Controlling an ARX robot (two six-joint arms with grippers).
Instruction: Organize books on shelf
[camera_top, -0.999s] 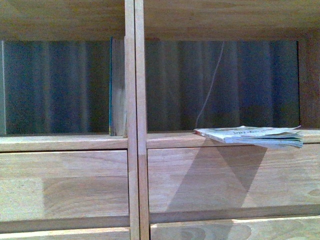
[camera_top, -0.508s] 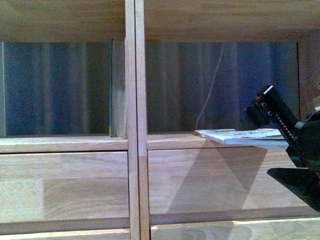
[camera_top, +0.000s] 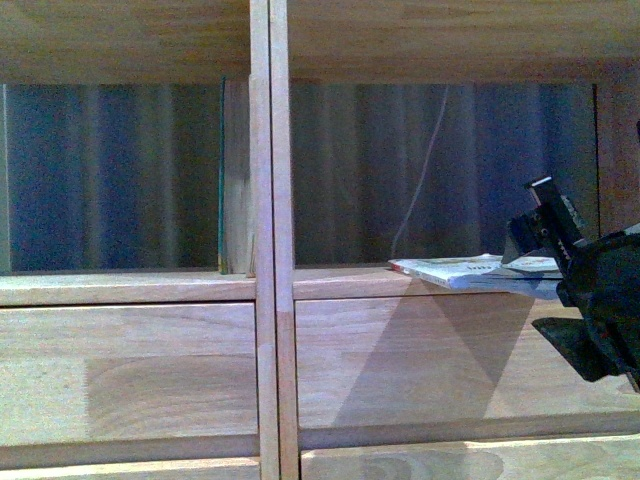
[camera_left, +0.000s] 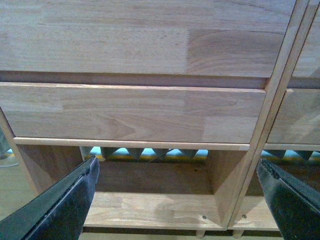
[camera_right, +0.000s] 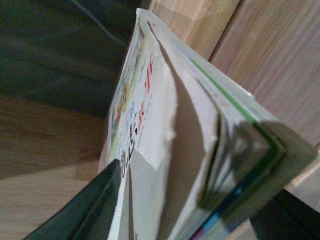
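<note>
The softcover book (camera_top: 478, 270) will stay almost flat when the robot lifts it by one end, because the overhanging edge (camera_top: 505, 286) goes straight past the front of the shelf.
The light-wood shelf (camera_top: 270, 200) fills the front view, with its central divider. The slim teal-edged book (camera_top: 221, 180) stands upright in the left compartment against the divider. The floppy softcover (camera_top: 465, 270) lies flat on the right compartment's floor, overhanging its front edge. My right gripper (camera_top: 548, 262) is open, with one jaw above and one below the softcover's right end. In the right wrist view the softcover (camera_right: 170, 140) lies between the open gripper (camera_right: 185, 220) and its fingers (camera_right: 85, 210). My left gripper (camera_left: 177, 200) is open and empty, facing the shelf's low compartment (camera_left: 150, 205).
Plain drawer fronts (camera_top: 130, 370) run below the compartments, and they also show in the left wrist view (camera_left: 130, 110). A thin pale cable (camera_top: 425, 160) hangs behind the right compartment. Dark ribbed curtain backs the shelf. The shelf's short legs (camera_left: 200, 233) stand on the floor.
My right gripper came in from the right and then began to close, and its jaws now straddle the softcover's right end. The books have not moved.
</note>
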